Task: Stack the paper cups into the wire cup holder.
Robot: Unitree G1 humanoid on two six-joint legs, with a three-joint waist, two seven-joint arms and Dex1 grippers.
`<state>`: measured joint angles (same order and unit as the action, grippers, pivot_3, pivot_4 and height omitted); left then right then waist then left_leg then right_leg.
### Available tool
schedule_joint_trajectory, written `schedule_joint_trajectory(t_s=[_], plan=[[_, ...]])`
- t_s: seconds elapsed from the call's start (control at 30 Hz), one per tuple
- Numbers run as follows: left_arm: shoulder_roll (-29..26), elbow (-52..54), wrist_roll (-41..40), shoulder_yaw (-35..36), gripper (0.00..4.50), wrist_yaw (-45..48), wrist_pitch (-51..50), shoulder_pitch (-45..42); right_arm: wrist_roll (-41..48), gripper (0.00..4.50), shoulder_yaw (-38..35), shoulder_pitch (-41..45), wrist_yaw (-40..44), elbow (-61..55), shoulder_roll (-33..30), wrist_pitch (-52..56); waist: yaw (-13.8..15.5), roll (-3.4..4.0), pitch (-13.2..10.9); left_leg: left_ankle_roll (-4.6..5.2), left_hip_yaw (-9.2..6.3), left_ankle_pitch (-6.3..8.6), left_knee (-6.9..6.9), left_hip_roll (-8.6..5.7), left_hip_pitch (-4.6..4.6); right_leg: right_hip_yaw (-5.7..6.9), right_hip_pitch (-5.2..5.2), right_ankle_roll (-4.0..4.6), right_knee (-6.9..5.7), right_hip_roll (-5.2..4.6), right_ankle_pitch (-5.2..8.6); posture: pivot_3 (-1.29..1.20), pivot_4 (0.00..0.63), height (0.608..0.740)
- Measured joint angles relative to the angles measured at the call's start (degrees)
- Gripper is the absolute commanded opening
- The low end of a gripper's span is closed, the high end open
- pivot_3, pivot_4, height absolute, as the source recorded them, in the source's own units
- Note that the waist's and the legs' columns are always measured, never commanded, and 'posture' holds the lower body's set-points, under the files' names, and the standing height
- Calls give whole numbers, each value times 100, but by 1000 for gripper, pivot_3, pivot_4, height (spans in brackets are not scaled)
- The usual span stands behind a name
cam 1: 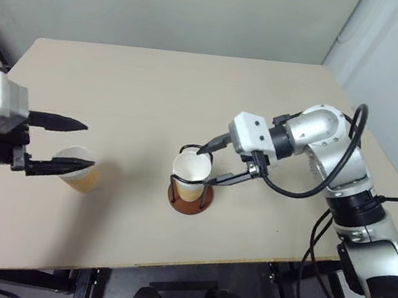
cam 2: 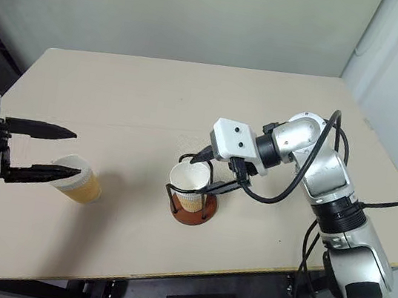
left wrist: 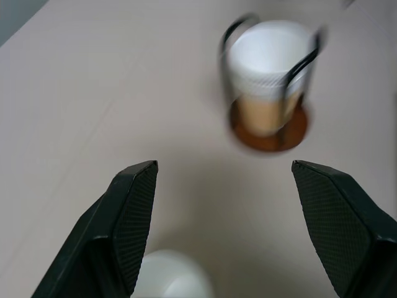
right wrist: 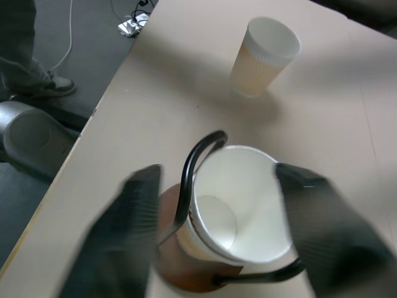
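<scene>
I expect the other paper cup to go down nearly to its rim when I lower it, because the cup in the holder has a wide, empty opening (cam 1: 193,165).
A paper cup (cam 1: 192,167) stands upright inside the wire cup holder (cam 1: 190,199), whose black loops rise from a reddish-brown disc at the middle of the table. My right gripper (cam 1: 219,162) reaches in from the right and is open, one finger on each side of that cup's rim (right wrist: 242,205). Another paper cup (cam 1: 83,179) stands on the table at the left, also seen at paper cup (right wrist: 263,56). My left gripper (cam 1: 87,146) hovers over it, open wide, with its white rim (left wrist: 167,276) just below the fingers (left wrist: 133,211).
The beige table (cam 1: 154,97) runs to a near edge (cam 1: 167,264) just in front of the holder. Black cables (cam 1: 330,176) loop around my right arm. On the floor beyond the table's near edge are a person's shoe (right wrist: 53,84) and a power strip (right wrist: 131,25).
</scene>
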<state>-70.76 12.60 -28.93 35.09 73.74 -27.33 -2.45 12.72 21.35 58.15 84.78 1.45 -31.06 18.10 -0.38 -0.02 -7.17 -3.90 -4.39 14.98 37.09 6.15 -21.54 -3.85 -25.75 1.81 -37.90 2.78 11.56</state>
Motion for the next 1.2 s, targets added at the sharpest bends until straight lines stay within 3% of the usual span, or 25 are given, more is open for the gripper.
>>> schedule_joint_trajectory(t_s=[0.03,0.27,0.5,0.8,0.9,1.2], plan=[[-55,-97,150,-45,3706,-14,128,-15,78,4479,-73,46,63,83,-78,3,0,0,0,0,2,0,0,-1,-1,-3,-1,1,1,0,0,0,150,740],[-595,-544,641,-400,3706,584,788,-30,1351,4479,-1437,628,208,463,-258,733,7,-6,3,10,11,8,-8,-10,-5,-10,-11,22,1,10,13,0,150,740],[-938,-1158,1399,-1503,3706,836,1649,-222,1530,4479,-1440,415,116,102,-263,959,8,-7,4,16,-6,16,-6,-5,-5,-7,-15,20,-6,20,11,0,150,740],[-899,-1581,1943,-2686,3706,877,2284,-830,1568,4479,-1439,278,-110,-206,-359,1076,5,-8,5,26,-12,22,-2,-6,-8,-15,-18,24,-1,17,7,0,150,740],[-755,-1656,2068,-2977,3112,857,2375,-987,1568,4500,-1439,211,-177,-249,-407,1108,6,-8,5,37,-10,29,-1,-6,-8,-15,-20,22,-2,17,7,0,150,740],[-669,-1810,2188,-3185,23,899,2495,-1217,1733,4500,-1446,175,-253,-422,-537,1240,4,-8,5,42,0,31,0,-8,-10,-13,-22,16,-2,21,4,0,150,740]])
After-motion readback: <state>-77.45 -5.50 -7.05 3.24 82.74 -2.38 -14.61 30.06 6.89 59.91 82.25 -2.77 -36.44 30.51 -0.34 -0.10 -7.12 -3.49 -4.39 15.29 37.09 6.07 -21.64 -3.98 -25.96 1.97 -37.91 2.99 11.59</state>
